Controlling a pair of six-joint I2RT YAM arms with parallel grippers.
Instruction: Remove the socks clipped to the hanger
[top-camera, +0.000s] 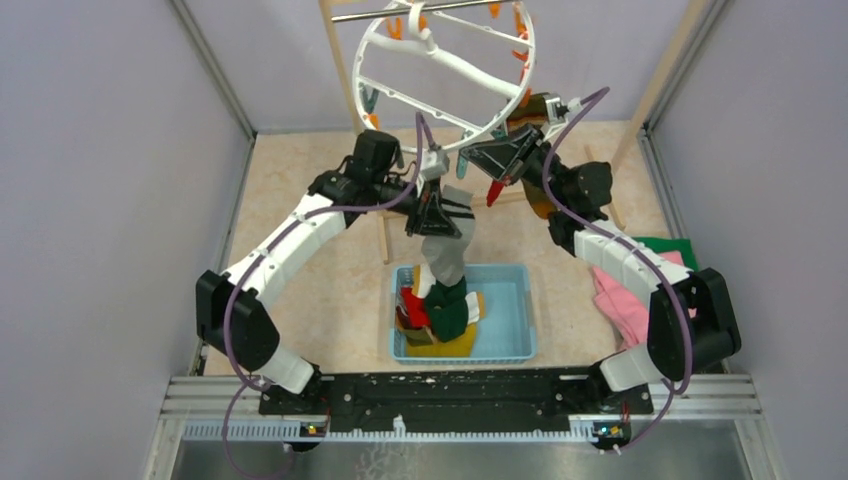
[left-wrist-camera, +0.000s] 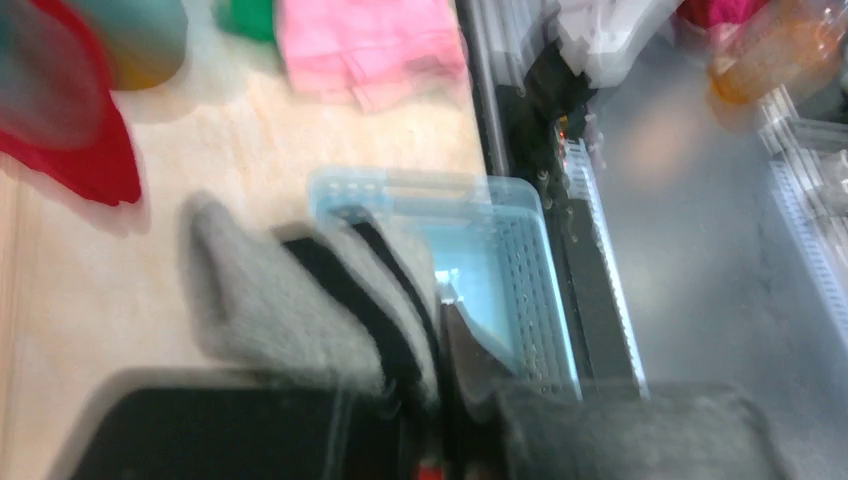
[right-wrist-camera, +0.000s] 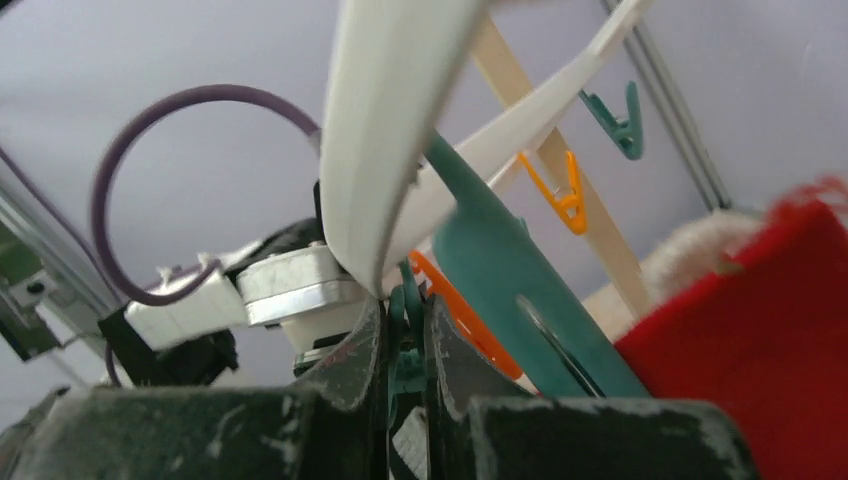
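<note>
I should use my right gripper to bring the red sock (top-camera: 495, 193), which hangs away from my left gripper, across to my left gripper before squeezing its teal clip (right-wrist-camera: 530, 290).
The white ring hanger (top-camera: 445, 75) hangs tilted from a metal rod, with orange and teal clips on it. My left gripper (top-camera: 438, 222) is shut on a grey sock with black stripes (top-camera: 447, 255), which hangs over the blue basket (top-camera: 515, 320). In the left wrist view the gripper (left-wrist-camera: 440, 335) pinches that sock (left-wrist-camera: 290, 300). My right gripper (top-camera: 490, 155) is at the ring's lower edge. In the right wrist view it (right-wrist-camera: 405, 325) is shut on a teal clip (right-wrist-camera: 400, 345) under the white ring (right-wrist-camera: 385, 140). A red sock (right-wrist-camera: 770, 330) hangs beside it (top-camera: 495, 190).
The basket holds red, dark green and mustard socks (top-camera: 440, 315). Pink (top-camera: 625, 300) and green (top-camera: 670, 248) cloths lie at the right. The wooden rack's legs (top-camera: 345, 80) stand behind the hanger. Another teal clip (right-wrist-camera: 620, 120) and an orange one (right-wrist-camera: 565, 195) dangle above.
</note>
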